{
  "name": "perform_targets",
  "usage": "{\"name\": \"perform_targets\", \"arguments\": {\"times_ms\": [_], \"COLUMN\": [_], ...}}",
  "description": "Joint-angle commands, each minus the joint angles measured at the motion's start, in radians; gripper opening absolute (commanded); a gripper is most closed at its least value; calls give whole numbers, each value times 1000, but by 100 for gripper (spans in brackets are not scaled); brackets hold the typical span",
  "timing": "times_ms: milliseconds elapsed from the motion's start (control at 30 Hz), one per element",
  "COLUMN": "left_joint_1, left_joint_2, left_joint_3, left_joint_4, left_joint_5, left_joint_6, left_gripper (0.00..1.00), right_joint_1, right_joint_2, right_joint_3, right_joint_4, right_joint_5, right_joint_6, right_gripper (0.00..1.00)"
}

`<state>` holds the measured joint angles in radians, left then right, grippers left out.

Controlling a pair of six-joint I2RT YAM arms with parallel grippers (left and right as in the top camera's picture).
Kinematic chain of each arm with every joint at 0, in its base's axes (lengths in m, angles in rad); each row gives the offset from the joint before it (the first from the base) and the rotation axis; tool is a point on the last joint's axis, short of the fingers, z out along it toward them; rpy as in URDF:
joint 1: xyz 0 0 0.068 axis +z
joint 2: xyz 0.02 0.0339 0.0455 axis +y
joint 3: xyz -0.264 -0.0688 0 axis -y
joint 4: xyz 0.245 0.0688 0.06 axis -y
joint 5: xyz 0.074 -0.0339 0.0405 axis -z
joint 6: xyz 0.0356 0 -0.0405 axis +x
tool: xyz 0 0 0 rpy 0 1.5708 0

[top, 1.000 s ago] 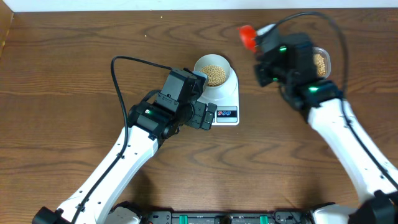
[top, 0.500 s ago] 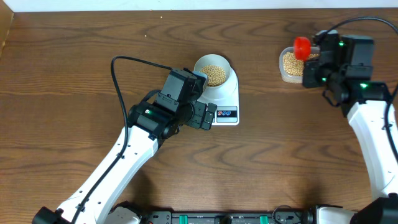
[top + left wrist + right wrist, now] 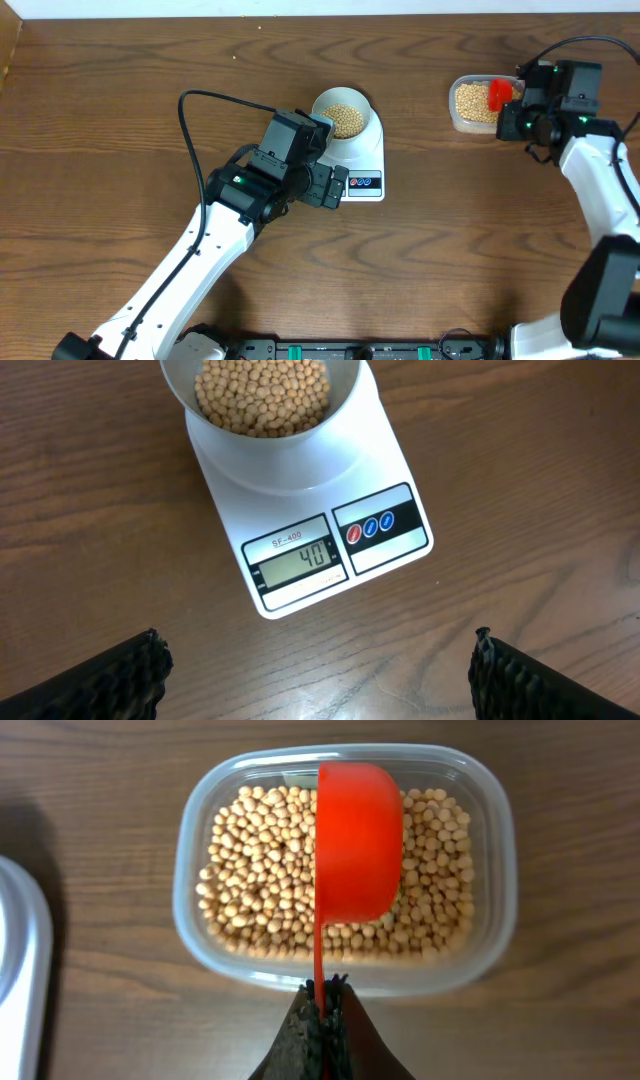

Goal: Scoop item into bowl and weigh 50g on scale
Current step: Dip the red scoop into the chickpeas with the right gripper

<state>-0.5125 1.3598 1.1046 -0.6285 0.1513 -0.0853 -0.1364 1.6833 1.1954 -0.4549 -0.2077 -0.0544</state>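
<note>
The red scoop point(image 3: 500, 95) lies on its side over the tub's beans, so next I turn it level with my right gripper before I carry beans to the bowl point(image 3: 343, 118).
The pale bowl point(image 3: 345, 118) holds tan beans point(image 3: 262, 392) and sits on the white scale point(image 3: 362, 160). In the left wrist view the scale's display point(image 3: 300, 558) reads 40. My left gripper point(image 3: 315, 670) is open and empty, just in front of the scale. My right gripper point(image 3: 325, 1010) is shut on the handle of a red scoop point(image 3: 357, 840). The scoop is turned on its side over the beans point(image 3: 260, 880) in the clear plastic tub point(image 3: 473, 105) at the far right.
The wooden table point(image 3: 120, 120) stretches around the scale. A black cable point(image 3: 195, 110) loops from the left arm over the table. The tub stands near the table's back right edge.
My right arm has carried the red scoop from near the bowl rightward to the tub and lowered it over the beans. The left arm has not moved.
</note>
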Motion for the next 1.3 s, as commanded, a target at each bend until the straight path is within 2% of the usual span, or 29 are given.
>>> {"name": "perform_targets", "arguments": {"times_ms": [0, 167, 433, 700, 1000, 1267], "left_joint_1": [-2, -2, -2, -2, -2, -2], "left_joint_2": [6, 6, 6, 6, 6, 6], "left_joint_3": [-8, -8, -8, -8, -8, -8], "left_joint_4": [-4, -4, -4, -4, -4, -4], "left_joint_5": [-6, -6, -6, -5, -6, -6], "left_joint_6": [-2, -2, -2, -2, -2, -2], "left_gripper": [98, 97, 98, 98, 98, 98], "right_joint_1": [-4, -4, -17, -126, -280, -291], "right_joint_2": [48, 100, 102, 102, 102, 102], "right_joint_3": [2, 2, 2, 2, 2, 2], "right_joint_4": [26, 40, 55, 61, 55, 55], "right_joint_5": [-18, -121, -183, -395, -761, -944], "right_joint_6": [14, 17, 40, 58, 37, 31], "right_gripper": [1, 1, 1, 1, 1, 1]}}
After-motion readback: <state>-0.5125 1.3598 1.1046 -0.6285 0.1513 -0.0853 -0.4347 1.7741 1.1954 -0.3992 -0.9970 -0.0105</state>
